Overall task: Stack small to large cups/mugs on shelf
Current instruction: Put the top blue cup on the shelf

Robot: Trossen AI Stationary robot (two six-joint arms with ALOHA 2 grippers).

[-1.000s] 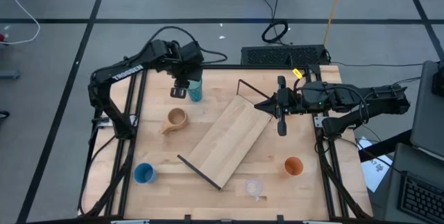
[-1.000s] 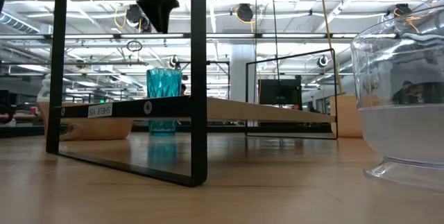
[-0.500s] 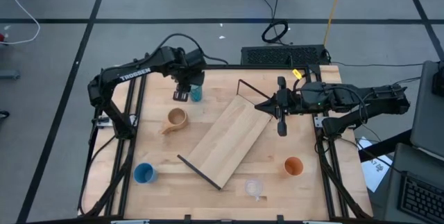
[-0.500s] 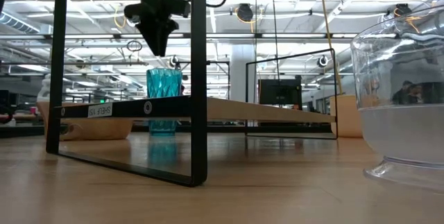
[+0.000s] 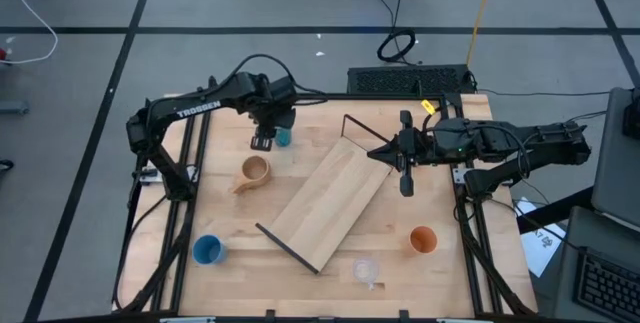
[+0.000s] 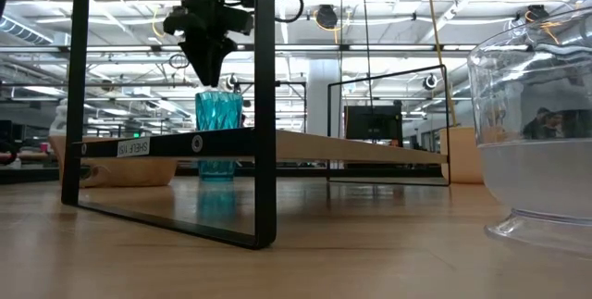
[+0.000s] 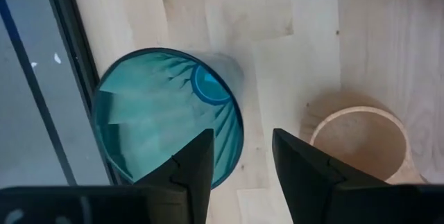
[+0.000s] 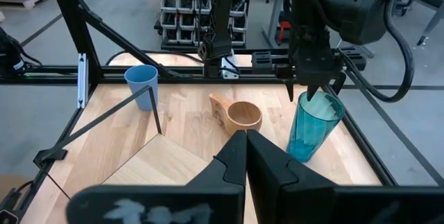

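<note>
I see the tumbler's base ring [image 7: 210, 85] plainly inside, so the teal tumbler [image 5: 283, 137] will turn out empty when I lift it by its rim and tilt it sideways.
The teal tumbler [image 5: 283, 136] stands upright on its base at the table's far left. My left gripper [image 5: 265, 141] hangs open just over its rim [image 8: 320, 102], pointing down, one finger above the mouth and one outside it [image 7: 239, 141]. The tan mug [image 5: 255, 171] stands a little nearer, the blue cup [image 5: 207, 250] at the near left, the orange cup [image 5: 423, 239] and the clear cup [image 5: 366, 269] at the near right. The shelf [image 5: 325, 203] lies slantwise on the table's middle. My right gripper [image 5: 378, 152] waits shut above its far right end.
The shelf's black end rails [image 6: 264, 105] stand up from the table. Black frame bars [image 5: 190, 163] run along the table's left and right sides. A keyboard [image 5: 410, 80] lies beyond the right edge, near the front. The clear cup [image 6: 536, 142] sits close to the low camera.
My left gripper has come down toward the teal tumbler's rim, its fingers just as far apart as before. The tumbler and the other cups have stayed in place.
</note>
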